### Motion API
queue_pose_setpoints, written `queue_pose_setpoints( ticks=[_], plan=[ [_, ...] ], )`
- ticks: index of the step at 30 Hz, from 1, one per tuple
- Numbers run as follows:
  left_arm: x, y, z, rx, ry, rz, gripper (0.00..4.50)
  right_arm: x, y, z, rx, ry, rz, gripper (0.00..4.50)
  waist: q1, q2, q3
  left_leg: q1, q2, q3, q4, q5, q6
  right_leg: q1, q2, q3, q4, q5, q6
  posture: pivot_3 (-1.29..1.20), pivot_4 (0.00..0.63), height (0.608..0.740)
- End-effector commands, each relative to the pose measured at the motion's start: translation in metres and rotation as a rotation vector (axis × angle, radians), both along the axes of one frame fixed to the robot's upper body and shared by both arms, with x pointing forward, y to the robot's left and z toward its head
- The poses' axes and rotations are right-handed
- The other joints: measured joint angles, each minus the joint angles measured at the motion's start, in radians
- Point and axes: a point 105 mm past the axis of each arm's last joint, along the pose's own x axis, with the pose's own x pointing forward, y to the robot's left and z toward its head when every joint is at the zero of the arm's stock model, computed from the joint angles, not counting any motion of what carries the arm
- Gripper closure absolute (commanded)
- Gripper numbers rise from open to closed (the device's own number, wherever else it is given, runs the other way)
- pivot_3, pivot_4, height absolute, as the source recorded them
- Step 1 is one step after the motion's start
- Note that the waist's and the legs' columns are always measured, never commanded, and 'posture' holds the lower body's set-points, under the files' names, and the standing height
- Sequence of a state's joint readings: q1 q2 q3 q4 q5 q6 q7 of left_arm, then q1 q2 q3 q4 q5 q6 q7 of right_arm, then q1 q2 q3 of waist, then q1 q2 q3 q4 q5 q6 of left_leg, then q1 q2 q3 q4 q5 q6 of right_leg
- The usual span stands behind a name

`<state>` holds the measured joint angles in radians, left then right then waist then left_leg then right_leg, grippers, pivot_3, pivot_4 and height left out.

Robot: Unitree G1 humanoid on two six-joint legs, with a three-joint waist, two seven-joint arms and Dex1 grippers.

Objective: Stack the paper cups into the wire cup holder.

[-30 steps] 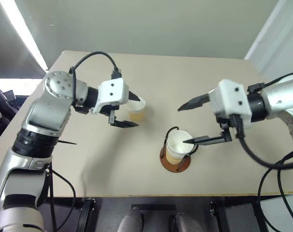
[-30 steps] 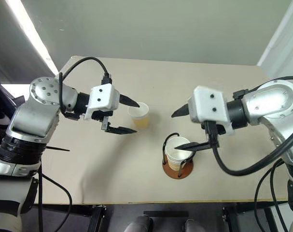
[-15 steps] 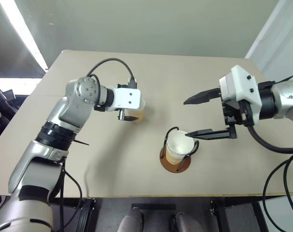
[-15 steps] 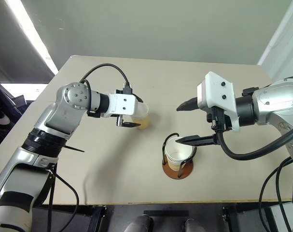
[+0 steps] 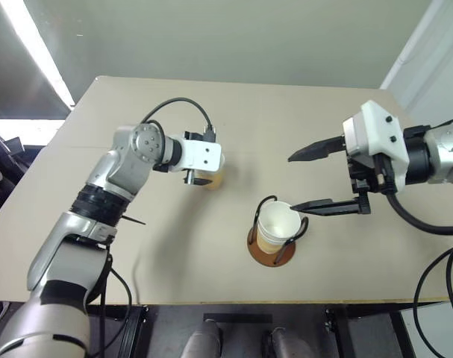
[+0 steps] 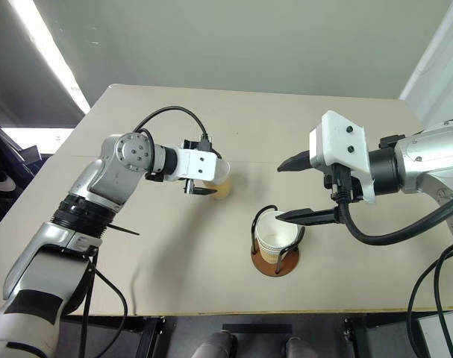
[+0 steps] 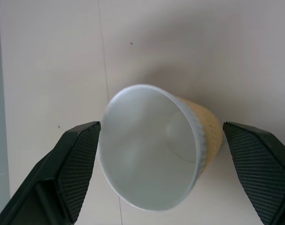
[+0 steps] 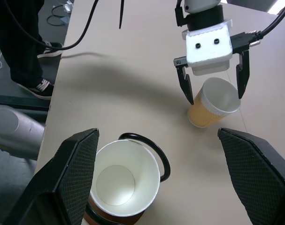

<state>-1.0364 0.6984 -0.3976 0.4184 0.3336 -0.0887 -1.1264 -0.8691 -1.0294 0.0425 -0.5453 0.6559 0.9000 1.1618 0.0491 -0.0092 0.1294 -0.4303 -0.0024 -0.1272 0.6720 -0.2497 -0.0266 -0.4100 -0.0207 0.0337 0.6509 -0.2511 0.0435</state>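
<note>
The tan paper cup [image 5: 214, 178] gets narrower toward its base [image 7: 212, 131], so it will go down almost to its rim inside the holder's cup when I lower it.
One tan paper cup [image 5: 213, 176] stands on the table left of centre. My left gripper [image 5: 207, 173] is open and straddles it, one black finger [image 7: 79, 159] on each side of its white rim [image 7: 147, 145]. The right wrist view shows this same paper cup [image 8: 212, 107] between those fingers. The wire cup holder [image 5: 272, 254] stands near the front edge, and a paper cup [image 5: 277, 222] sits inside its black loops. My right gripper [image 5: 292, 183] hangs open just right of and above the holder, holding nothing.
The beige table [image 5: 323, 112] has free room at the back and on the right. Its front edge runs close below the holder. A person's dark trouser leg and shoe [image 8: 27, 61] stand beside the table, and a black cable [image 8: 93, 23] trails over it.
My left gripper has moved forward and down and rolled, so its fingers now straddle the cup instead of hovering beside it. The right gripper has moved a little right and up, away from the holder.
</note>
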Motion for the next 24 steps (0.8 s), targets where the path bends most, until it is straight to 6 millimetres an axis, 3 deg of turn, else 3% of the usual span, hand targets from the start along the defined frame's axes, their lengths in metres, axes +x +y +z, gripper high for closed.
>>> queue_pose_setpoints(
  ticks=[1,4,7,11,18,24],
  plan=[
    [-0.001,0.002,0.003,0.002,-0.012,-0.011,0.00,-0.003,-0.004,0.013,0.021,-0.062,-0.007,0.39,0.000,0.000,0.000,0.000,0.000,0.000,0.000,0.000,0.000,0.000,0.000,0.000,0.000,0.000,0.000,0.00,0.150,0.740],
    [0.000,0.004,-0.001,0.008,0.005,-0.008,0.00,-0.003,-0.005,0.013,0.023,-0.063,-0.009,0.39,0.000,0.000,0.000,0.000,0.000,0.000,0.000,0.000,0.000,0.000,0.000,0.000,0.000,0.000,0.000,0.00,0.150,0.740],
    [0.000,0.005,-0.009,0.011,0.027,-0.009,0.55,-0.003,-0.005,0.013,0.027,-0.064,-0.011,0.35,0.000,0.000,0.000,0.000,0.000,0.000,0.001,0.000,0.000,0.000,0.000,0.000,0.001,0.000,0.000,0.00,0.150,0.740],
    [0.003,0.002,-0.021,0.004,0.056,-0.017,1.97,-0.002,-0.005,0.013,0.032,-0.066,-0.013,0.35,0.002,0.000,0.000,0.000,0.000,0.000,0.002,0.000,0.000,0.000,0.000,0.000,0.002,0.000,0.000,0.00,0.150,0.740],
    [-0.002,-0.003,-0.019,-0.025,0.088,-0.069,4.44,-0.002,-0.005,0.016,0.061,-0.066,-0.017,0.35,0.002,0.000,0.000,0.000,0.000,0.000,0.003,0.000,0.000,0.000,0.000,0.000,0.004,0.000,0.000,0.00,0.150,0.740],
    [-0.018,-0.006,-0.006,-0.070,0.146,-0.147,4.47,-0.003,-0.007,0.019,0.075,-0.055,-0.016,0.35,0.002,0.000,0.000,-0.001,0.000,0.000,0.004,0.000,0.000,-0.001,0.000,0.000,0.005,0.000,0.000,0.00,0.150,0.740]
  ],
)
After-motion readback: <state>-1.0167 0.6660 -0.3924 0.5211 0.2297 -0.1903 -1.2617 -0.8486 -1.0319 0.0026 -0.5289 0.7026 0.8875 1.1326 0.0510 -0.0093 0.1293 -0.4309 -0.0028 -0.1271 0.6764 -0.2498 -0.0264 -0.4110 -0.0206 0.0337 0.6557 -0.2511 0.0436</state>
